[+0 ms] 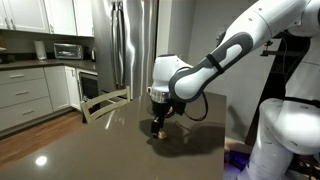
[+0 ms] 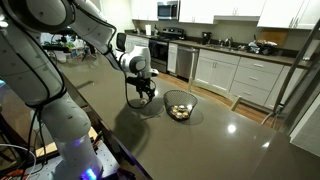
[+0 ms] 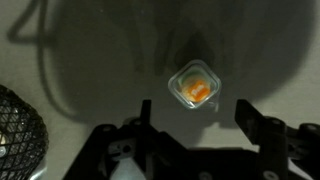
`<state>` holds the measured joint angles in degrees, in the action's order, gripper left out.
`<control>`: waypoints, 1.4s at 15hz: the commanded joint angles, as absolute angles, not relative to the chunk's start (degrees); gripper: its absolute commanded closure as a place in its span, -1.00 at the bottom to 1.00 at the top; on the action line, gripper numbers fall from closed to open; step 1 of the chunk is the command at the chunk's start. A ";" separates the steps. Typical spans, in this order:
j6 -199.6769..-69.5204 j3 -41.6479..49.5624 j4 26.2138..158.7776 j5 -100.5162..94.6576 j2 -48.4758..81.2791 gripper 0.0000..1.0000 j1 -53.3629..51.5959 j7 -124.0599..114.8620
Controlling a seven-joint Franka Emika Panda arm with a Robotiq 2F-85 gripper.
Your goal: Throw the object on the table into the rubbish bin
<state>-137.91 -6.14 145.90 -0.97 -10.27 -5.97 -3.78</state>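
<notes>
The clear plastic cup is just in front of the gap between my gripper's open fingers. I should move forward around the cup first and then close on it.
A small clear plastic cup with orange contents lies on the dark glossy table. My gripper is open just above the table, and the cup lies just ahead of the gap between the two fingers, not touching them. In both exterior views the gripper points down close to the table top. The rubbish bin is a black wire-mesh basket standing on the table beside the gripper, with some items inside. It also shows at the left edge of the wrist view.
A wooden chair stands at the table's far edge, with a steel fridge behind it. A black cable hangs in a loop from the wrist. Kitchen cabinets line the wall beyond the table.
</notes>
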 commanded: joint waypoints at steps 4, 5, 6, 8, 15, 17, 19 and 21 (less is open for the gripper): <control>-136.12 -6.20 146.26 -1.90 -10.58 -1.00 -5.39 -5.08; -135.79 -6.13 146.37 -1.73 -10.66 -0.91 -5.45 -4.65; -135.57 -6.11 146.43 -1.68 -10.71 -0.47 -5.48 -4.58; -134.75 -6.09 146.42 -1.61 -10.84 -0.39 -5.47 -4.79; -133.13 -5.92 146.46 -1.55 -11.46 0.53 -5.46 -4.57; -132.74 -5.88 146.49 -1.49 -12.22 0.58 -5.46 -4.54; -131.71 -5.77 146.44 -1.37 -13.21 0.72 -5.42 -4.58; -129.82 -5.60 146.34 -1.34 -14.85 0.84 -5.35 -4.49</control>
<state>-132.93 -5.65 146.02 -0.97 -11.60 -5.94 -3.86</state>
